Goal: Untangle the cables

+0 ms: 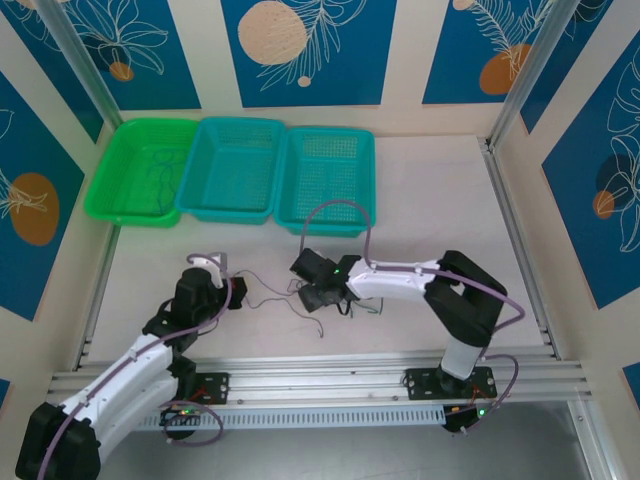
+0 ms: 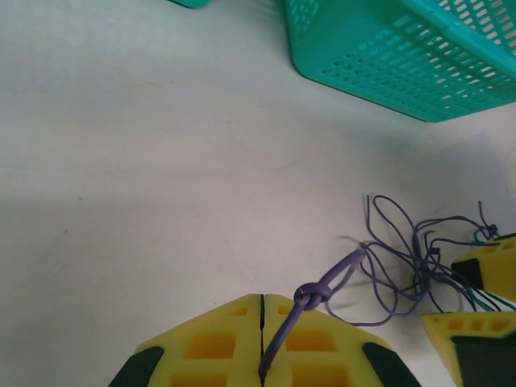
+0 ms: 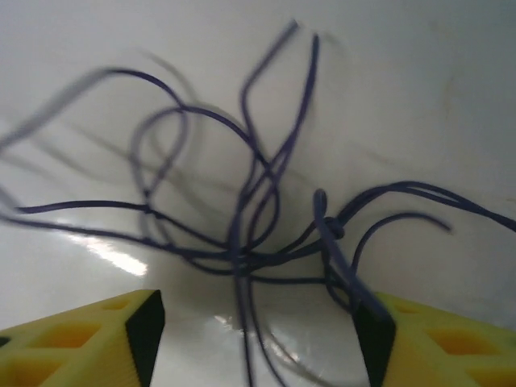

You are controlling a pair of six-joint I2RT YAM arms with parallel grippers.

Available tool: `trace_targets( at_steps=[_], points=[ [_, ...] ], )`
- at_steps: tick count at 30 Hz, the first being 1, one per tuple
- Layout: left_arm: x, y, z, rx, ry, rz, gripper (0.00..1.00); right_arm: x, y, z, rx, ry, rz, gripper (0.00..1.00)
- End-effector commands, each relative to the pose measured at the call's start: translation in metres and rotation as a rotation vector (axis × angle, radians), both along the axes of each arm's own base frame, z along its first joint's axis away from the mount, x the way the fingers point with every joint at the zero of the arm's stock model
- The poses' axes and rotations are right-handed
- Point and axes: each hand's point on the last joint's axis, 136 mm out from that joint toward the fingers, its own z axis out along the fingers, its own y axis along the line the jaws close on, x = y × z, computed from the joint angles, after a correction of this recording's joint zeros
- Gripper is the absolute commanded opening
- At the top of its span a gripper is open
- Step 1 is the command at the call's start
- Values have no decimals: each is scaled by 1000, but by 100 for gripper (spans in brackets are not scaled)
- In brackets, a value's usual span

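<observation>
The cable in my left gripper (image 2: 348,261) still goes into the tangle. My right gripper should pull the tangle away (image 3: 250,262) while my left gripper lifts the cable free.
The cables (image 1: 278,294) lie as thin purplish wires on the white table between my two grippers. My left gripper (image 2: 262,300) is shut on one cable end, which has a small knot (image 2: 311,296) just past the fingertips and leads to the tangle (image 2: 411,258). In the top view the left gripper (image 1: 233,291) sits to the left of the clump. My right gripper (image 3: 258,326) stands open just over the tangle (image 3: 250,242), with strands running between its fingers and one knotted strand lying against the right finger (image 3: 403,339). From above, the right gripper (image 1: 320,290) covers part of the clump.
Three baskets stand in a row at the back: a green basket (image 1: 110,205) with some thin wires (image 1: 160,175) in it, and two teal baskets (image 1: 205,205) (image 1: 290,215). An aluminium rail (image 1: 320,375) runs along the near edge.
</observation>
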Motion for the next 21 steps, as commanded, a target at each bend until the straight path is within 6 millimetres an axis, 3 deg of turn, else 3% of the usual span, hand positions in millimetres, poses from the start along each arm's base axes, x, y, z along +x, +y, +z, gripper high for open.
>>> trace_targets(
  at_steps=[1,3,5,7,16,19,21],
  points=[
    [5,17,8,41,21,96,0,14,-24,-3,-80,-13,-100,53],
    [4,27,5,76,40,137,0,19,-36,-2,-74,-22,-158,38],
    [3,36,4,97,50,179,0,24,-53,1,-46,-29,-235,17],
    [2,46,3,108,60,223,0,27,-74,6,-1,-33,-321,6],
    [-5,73,-4,101,91,333,0,28,-182,26,408,-30,-807,1],
    [-5,74,-3,92,87,341,0,26,-200,37,476,-61,-857,1],
    [-4,72,-3,84,85,330,0,26,-198,41,494,-62,-834,2]
  ],
)
